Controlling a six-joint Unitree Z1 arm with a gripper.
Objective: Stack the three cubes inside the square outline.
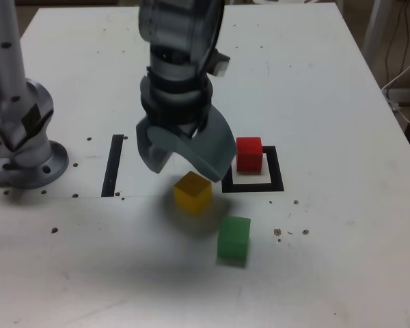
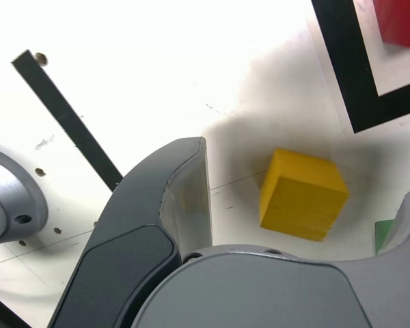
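Note:
The yellow cube point(image 1: 193, 193) will turn square to my fingers when my gripper closes, because the slanted edges point(image 2: 314, 186) sit crooked between my open fingers.
My gripper point(image 1: 184, 169) hangs open just above the yellow cube point(image 1: 192, 193), which rests on the white table a little to the exterior view's left of the square outline point(image 1: 253, 186). In the wrist view the yellow cube point(image 2: 302, 195) lies between my two fingers point(image 2: 184, 198), touching neither. The red cube point(image 1: 249, 154) sits inside the outline, against its far side; the wrist view catches a corner of the red cube point(image 2: 400, 20) and of the outline point(image 2: 342, 61). Nearest the camera, the green cube point(image 1: 234, 238) stands alone on the table.
A straight black strip point(image 1: 113, 166) lies on the table at the exterior view's left of the cubes. Further left stands the arm's grey base point(image 1: 24, 147). Small dark holes dot the white tabletop point(image 1: 328, 82).

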